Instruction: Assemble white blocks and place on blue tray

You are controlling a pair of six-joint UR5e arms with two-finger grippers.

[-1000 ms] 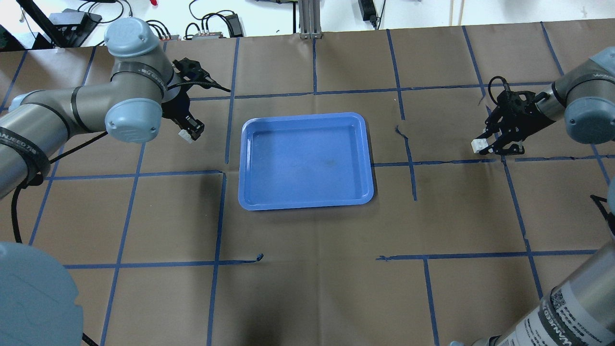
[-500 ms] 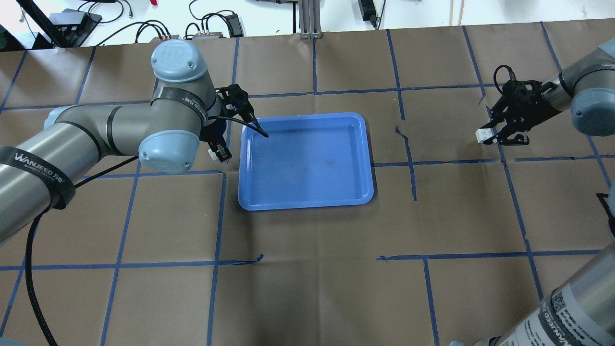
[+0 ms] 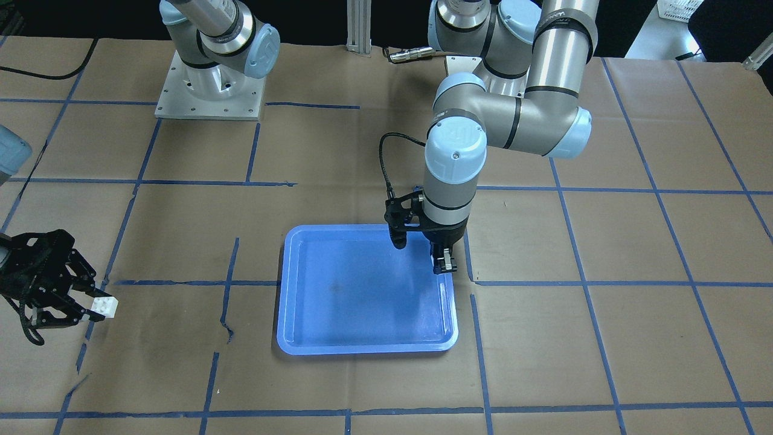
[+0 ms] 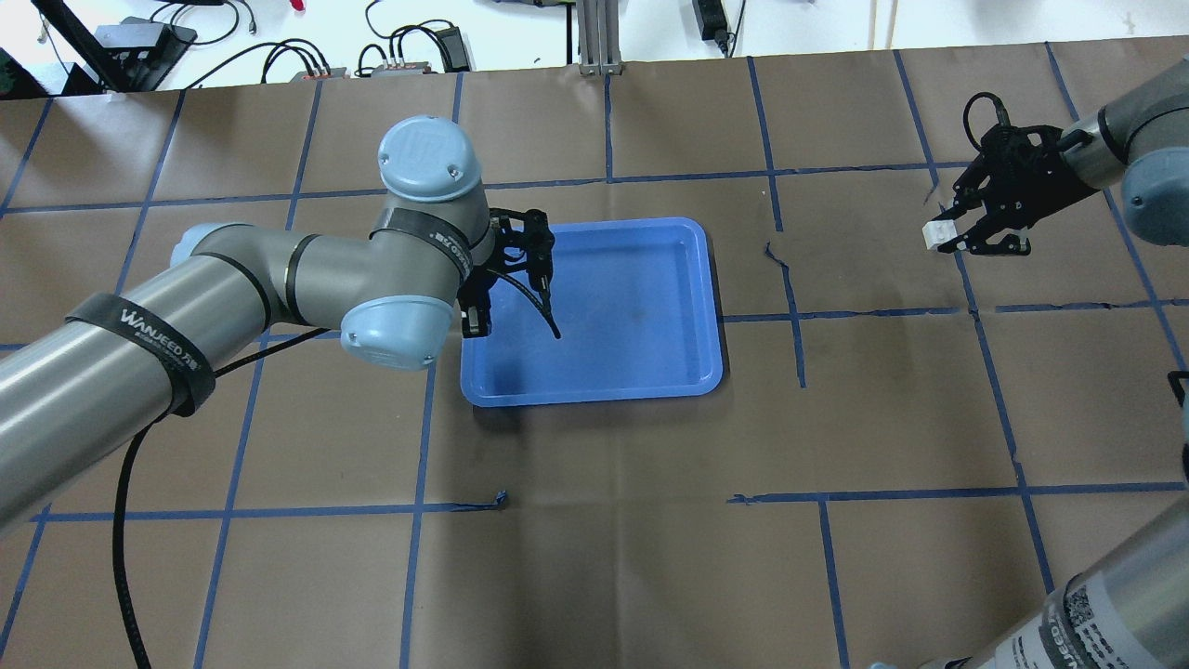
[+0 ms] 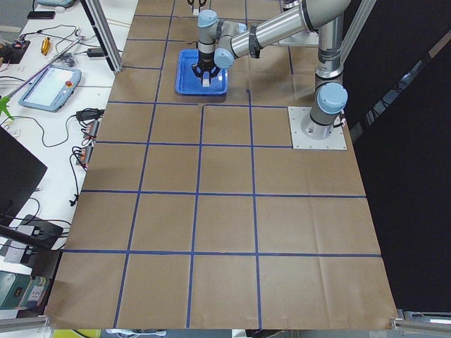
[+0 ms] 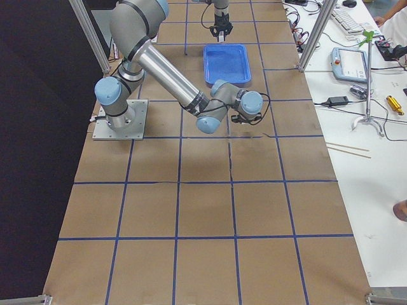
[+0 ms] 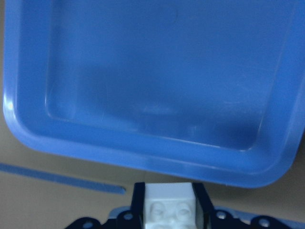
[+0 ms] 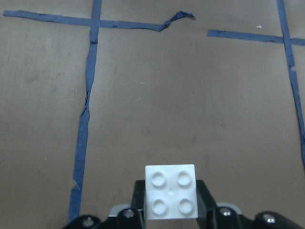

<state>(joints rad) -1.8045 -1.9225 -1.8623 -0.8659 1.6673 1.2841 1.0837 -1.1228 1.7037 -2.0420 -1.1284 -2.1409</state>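
I see the white block studs up (image 7: 170,210) and the blue tray's bottom (image 3: 369,283) empty, so my left gripper should go on moving in and down until the block rests there.
The blue tray (image 4: 632,307) lies mid-table and also shows in the front view (image 3: 362,314). My left gripper (image 4: 474,322) hangs over the tray's left rim, pointing down, shut on a white block (image 7: 169,207). The left wrist view shows that block between the fingers, with the tray's corner (image 7: 143,95) just beyond. In the front view the left gripper (image 3: 445,266) is at the tray's right rim. My right gripper (image 4: 941,239) is far to the right of the tray, above the table, shut on the other white block (image 4: 934,232) (image 3: 104,307), studs showing (image 8: 170,191).
Brown paper with a blue tape grid (image 4: 790,307) covers the table. Cables and power supplies (image 4: 409,56) lie beyond its far edge. The left arm's elbow (image 4: 399,325) and forearm lie over the table left of the tray. The arm bases (image 3: 208,90) stand at the robot's side.
My left arm has swung right, carrying its block from well left of the tray to over the tray's left rim. My right gripper has moved slightly farther back with its block.
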